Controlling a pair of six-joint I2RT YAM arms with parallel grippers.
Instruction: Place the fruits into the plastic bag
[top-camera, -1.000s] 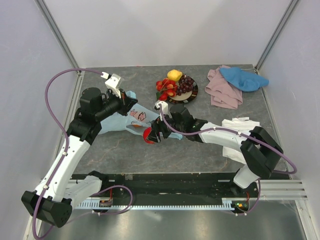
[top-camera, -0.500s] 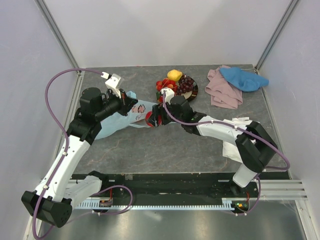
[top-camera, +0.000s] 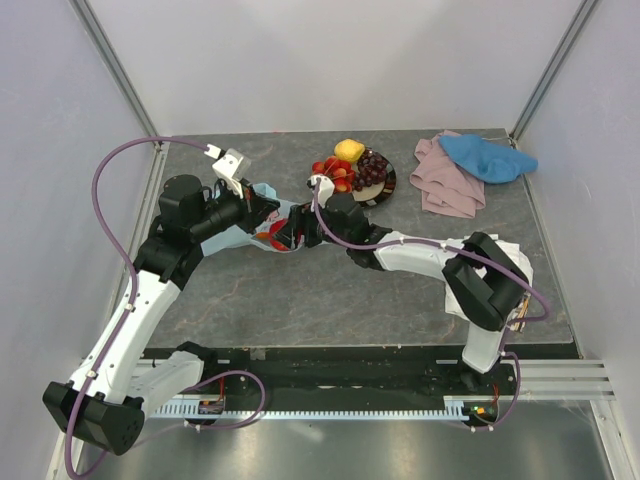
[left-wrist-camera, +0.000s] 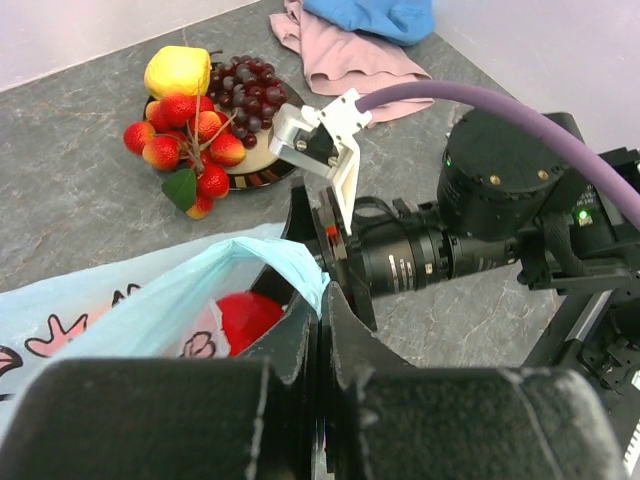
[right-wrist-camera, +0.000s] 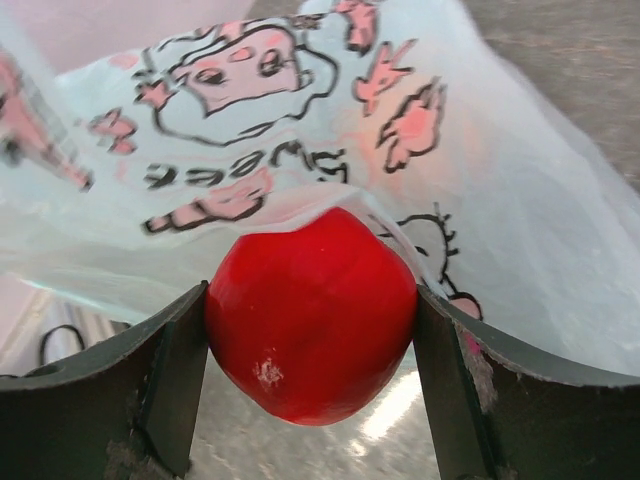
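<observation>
The red apple (right-wrist-camera: 310, 315) is only at the bag's opening, against the film's edge. Next, my right gripper pushes the apple deeper into the bag (top-camera: 236, 238) before my gripper opens.
The light-blue printed plastic bag (top-camera: 228, 240) lies at the left of the table. My left gripper (top-camera: 262, 208) is shut on its rim (left-wrist-camera: 290, 262) and holds the mouth open. My right gripper (top-camera: 284, 232) is shut on the red apple (right-wrist-camera: 312, 315), held at the bag's mouth with the film (right-wrist-camera: 300, 130) draped over and behind it. The apple shows red through the bag in the left wrist view (left-wrist-camera: 245, 318). A lemon (top-camera: 349, 150), purple grapes (top-camera: 373, 167) and strawberries (top-camera: 333, 176) sit on the dark-rimmed plate (top-camera: 386, 189).
A pink cloth (top-camera: 445, 185) with a blue cloth (top-camera: 487, 157) on it lies at the back right. The right arm (top-camera: 420, 255) stretches across the table's middle towards the bag. The plate stands just behind the two grippers.
My right gripper has carried the apple left and away from the front, from beside the bag into its open mouth. The left gripper has kept its hold on the rim.
</observation>
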